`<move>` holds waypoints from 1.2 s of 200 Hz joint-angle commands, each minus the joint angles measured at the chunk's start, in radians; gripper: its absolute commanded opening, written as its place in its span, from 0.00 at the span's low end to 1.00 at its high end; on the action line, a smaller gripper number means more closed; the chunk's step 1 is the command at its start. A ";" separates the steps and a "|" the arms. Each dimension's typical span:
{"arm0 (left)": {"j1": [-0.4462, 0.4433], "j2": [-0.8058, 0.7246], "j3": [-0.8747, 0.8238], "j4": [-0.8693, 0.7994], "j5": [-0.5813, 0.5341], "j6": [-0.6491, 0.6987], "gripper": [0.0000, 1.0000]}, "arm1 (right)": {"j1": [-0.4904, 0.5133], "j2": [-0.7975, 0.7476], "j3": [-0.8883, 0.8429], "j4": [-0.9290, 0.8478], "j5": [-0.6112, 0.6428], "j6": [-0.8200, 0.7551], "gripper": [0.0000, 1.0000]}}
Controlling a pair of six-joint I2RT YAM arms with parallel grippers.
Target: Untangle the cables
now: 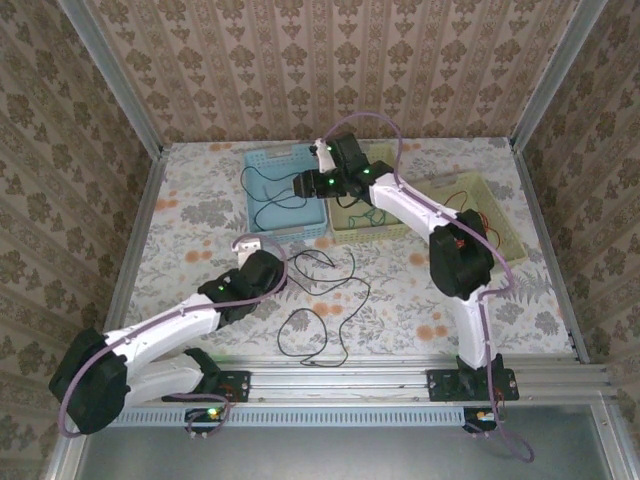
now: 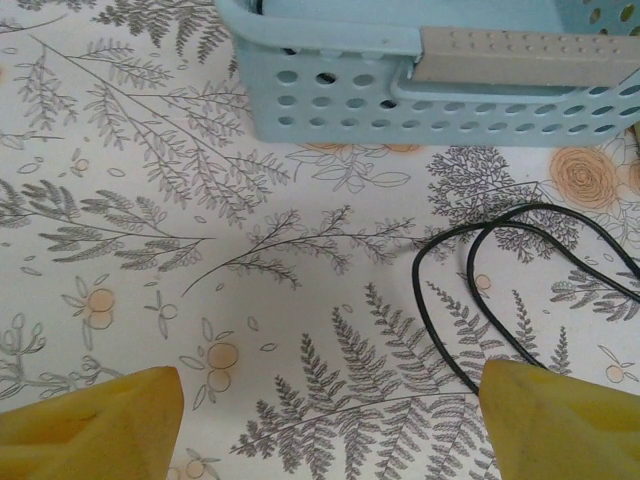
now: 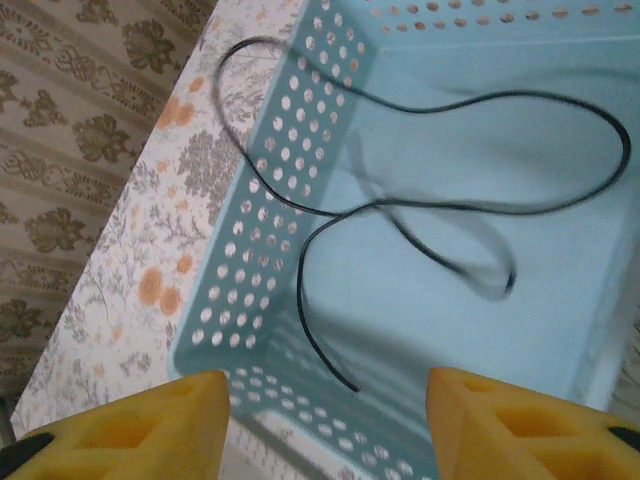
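Note:
I expect the black cable to keep its loop [image 1: 280, 335] by the metal rail spread out when I first lift the other end, because the cable lies in wide slack curves [image 1: 367, 291].
A black cable [image 1: 351, 270] sprawls in loose loops on the floral table in front of the arms. Two of its strands [image 2: 450, 300] curve just ahead of my left gripper's right finger [image 2: 565, 420]. My left gripper [image 2: 330, 420] stands open over bare cloth, holding nothing. A second black cable [image 3: 470, 100] lies inside the blue basket [image 3: 250, 250], with one loop draped over its left wall and its free end [image 3: 352, 388] on the floor. My right gripper [image 3: 330, 420] hovers open above that basket's near end, with nothing between its fingers.
A pale green basket [image 1: 395, 228] sits right of the blue basket [image 1: 262, 158], with thin wire inside, partly hidden by the right arm. Another greenish tray [image 1: 500, 235] stands further right. Metal frame rails and patterned walls bound the table.

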 commanded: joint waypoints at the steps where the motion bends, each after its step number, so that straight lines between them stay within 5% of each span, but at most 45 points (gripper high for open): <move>1: 0.022 0.039 0.044 0.054 0.069 0.035 0.77 | -0.001 -0.180 -0.118 0.050 0.072 0.016 0.57; 57: 0.073 0.216 0.103 0.151 0.199 0.091 0.69 | -0.002 -0.566 -0.530 0.138 0.143 -0.020 0.57; 102: 0.078 0.369 0.205 0.121 0.192 0.116 0.61 | -0.004 -0.812 -0.759 0.070 0.235 -0.044 0.56; 145: 0.076 0.460 0.263 0.010 0.175 0.088 0.46 | -0.014 -0.908 -0.835 0.022 0.260 -0.040 0.56; 213: 0.068 0.549 0.246 0.078 0.198 0.060 0.34 | -0.027 -0.917 -0.826 0.001 0.255 -0.060 0.55; 240: 0.043 0.585 0.300 0.061 0.192 0.103 0.05 | -0.030 -0.922 -0.827 -0.007 0.262 -0.065 0.55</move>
